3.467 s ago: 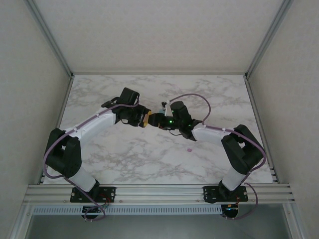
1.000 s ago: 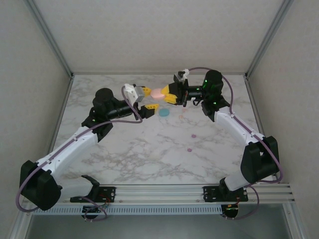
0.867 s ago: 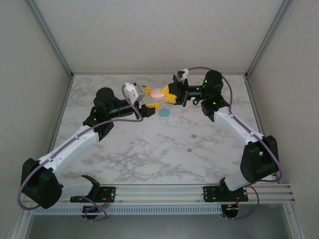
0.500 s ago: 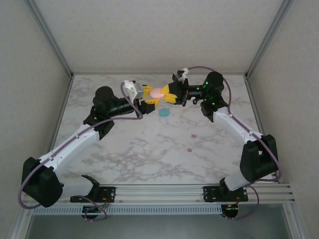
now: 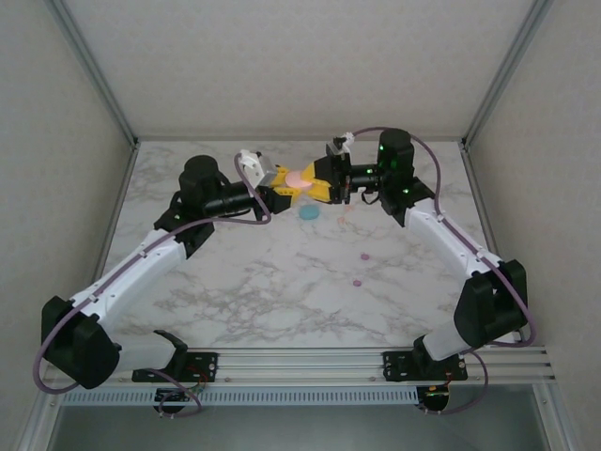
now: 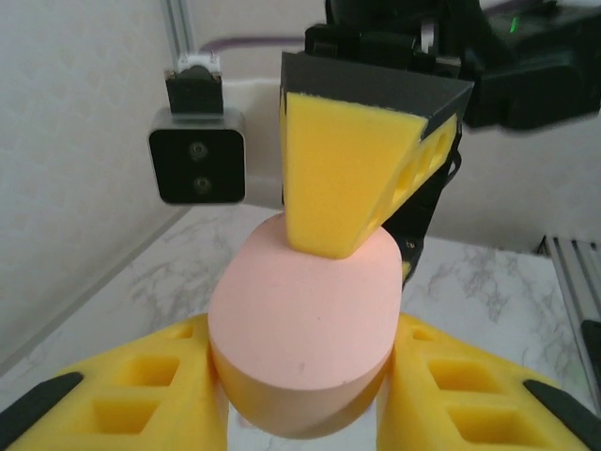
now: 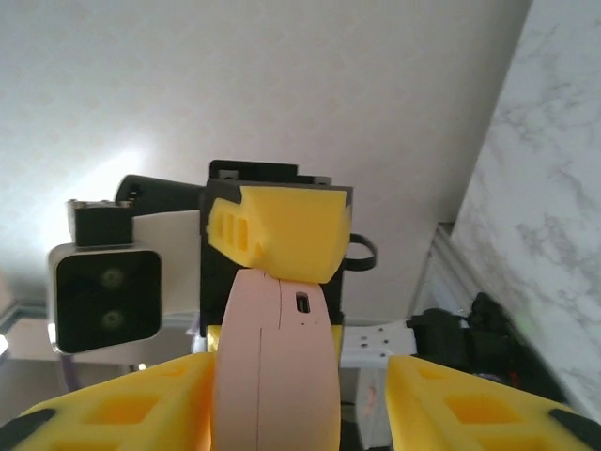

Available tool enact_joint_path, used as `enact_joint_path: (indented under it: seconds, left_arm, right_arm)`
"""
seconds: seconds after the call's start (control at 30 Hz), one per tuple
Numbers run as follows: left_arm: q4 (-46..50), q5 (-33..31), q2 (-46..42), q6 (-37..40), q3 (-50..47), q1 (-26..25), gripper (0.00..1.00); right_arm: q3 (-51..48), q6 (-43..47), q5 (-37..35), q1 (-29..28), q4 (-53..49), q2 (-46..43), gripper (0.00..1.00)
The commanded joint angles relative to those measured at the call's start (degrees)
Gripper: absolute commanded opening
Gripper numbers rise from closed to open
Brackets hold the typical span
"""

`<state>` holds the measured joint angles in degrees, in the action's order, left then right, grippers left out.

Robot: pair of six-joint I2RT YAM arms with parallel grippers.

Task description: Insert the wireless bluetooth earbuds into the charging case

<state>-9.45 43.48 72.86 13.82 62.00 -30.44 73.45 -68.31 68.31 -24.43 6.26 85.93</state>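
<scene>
My right gripper should center on the case (image 7: pixel 279 385) and close before my left gripper opens, because the charging case is against one finger with a gap to the other (image 7: pixel 364 399).
A peach-pink round charging case (image 5: pixel 299 177) hangs in the air over the far middle of the table. My left gripper (image 5: pixel 285 186) is shut on it, and both yellow fingers press its sides (image 6: pixel 300 329). My right gripper (image 5: pixel 317 178) faces it from the other side and is open. In the right wrist view the case (image 7: pixel 272 366) lies against one finger, with a clear gap to the other. Four tiny earbuds lie on the marble: two magenta (image 5: pixel 356 281) (image 5: pixel 364 256) and two peach (image 5: pixel 341 220).
A teal round case (image 5: pixel 308 212) lies on the table just below the two grippers. The marble table (image 5: pixel 235 291) is ringed by white walls and metal posts. An aluminium rail (image 5: pixel 300 362) with the arm bases runs along the near edge.
My left gripper moved in and shut on the peach-pink case. My right gripper, which was holding the case, opened its jaws.
</scene>
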Motion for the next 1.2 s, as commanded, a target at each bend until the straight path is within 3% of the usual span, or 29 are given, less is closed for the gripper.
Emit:
enact_joint_path:
  seconds: [0.0, 0.2, 0.37, 0.73, 1.03, 1.17]
  left_arm:
    - [9.0, 2.2, -1.1, 6.8, 4.1, -0.5, 0.22]
    - [12.0, 1.6, -0.7, 8.0, 5.9, -0.5, 0.23]
    - [12.9, 1.9, 0.0, 7.8, 6.9, -0.6, 0.24]
    - [14.0, 2.5, 0.8, 7.8, 7.5, -1.4, 0.26]
    - [14.1, 1.5, 1.2, 7.8, 7.8, -1.6, 0.33]
    - [12.4, 2.4, 1.1, 7.1, 7.0, -1.4, 0.40]
  right_arm:
    - [5.4, 18.6, -2.5, -0.4, -23.8, -2.4, 0.51]
    - [8.6, 25.4, -5.4, -0.4, -33.7, -1.7, 0.52]
    - [7.2, 23.9, -3.9, -0.5, -30.6, -2.1, 0.45]
    - [5.8, 20.0, -2.2, -1.2, -24.5, -0.9, 0.44]
    - [5.3, 19.5, -1.1, -1.5, -23.7, -1.0, 0.24]
    - [3.3, 14.8, 0.2, -1.5, -16.9, -1.7, 0.19]
